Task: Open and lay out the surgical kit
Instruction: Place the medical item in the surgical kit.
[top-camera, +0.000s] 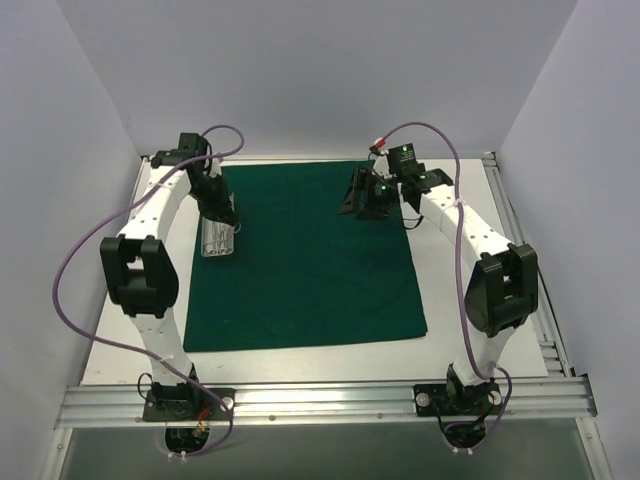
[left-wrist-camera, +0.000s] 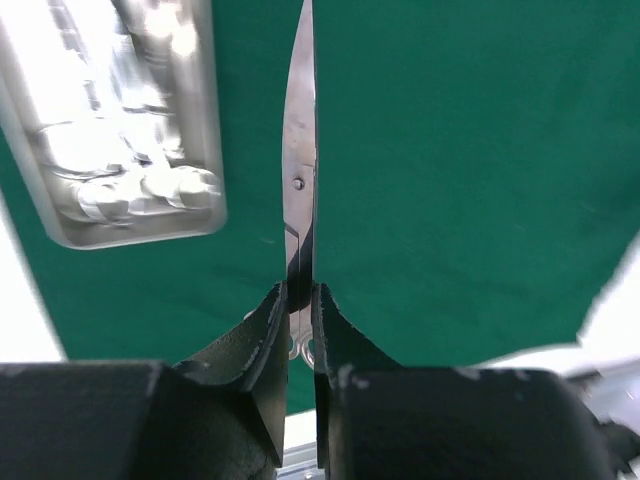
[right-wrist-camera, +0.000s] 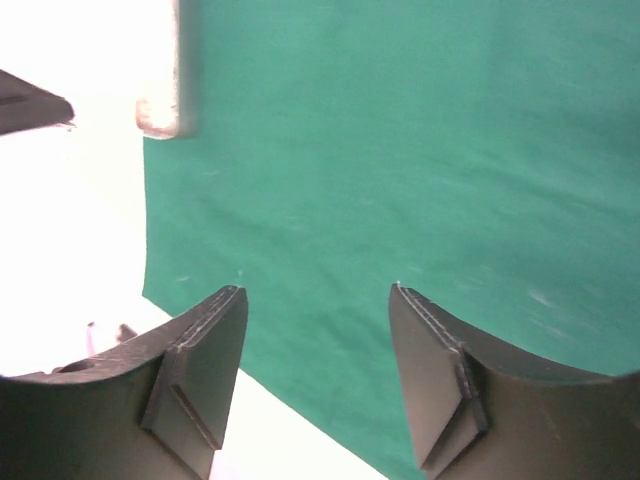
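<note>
My left gripper is holding the steel tool (left-wrist-camera: 299, 150) clear of the tray. My open right gripper should keep going toward the tool's shank (left-wrist-camera: 299, 250) and close there.
The dark green drape (top-camera: 300, 260) lies spread flat as a large square on the white table. The silver tray (top-camera: 218, 240) sits at its left edge with shiny steel tools inside; it also shows in the left wrist view (left-wrist-camera: 120, 120). My left gripper (left-wrist-camera: 300, 295) is shut on thin steel ring-handled scissors (left-wrist-camera: 298, 150), held edge-on above the drape (left-wrist-camera: 450, 150) just right of the tray. In the top view it (top-camera: 222, 212) hovers by the tray's far end. My right gripper (right-wrist-camera: 318, 300) is open and empty over the drape (right-wrist-camera: 400, 150), near its far right part (top-camera: 365, 200).
White table (top-camera: 480, 250) borders the drape on the left, right and near sides, with white enclosure walls around. An aluminium rail (top-camera: 320, 400) runs along the near edge by the arm bases. A pale overexposed shape (right-wrist-camera: 165, 80) sits at the drape's edge in the right wrist view.
</note>
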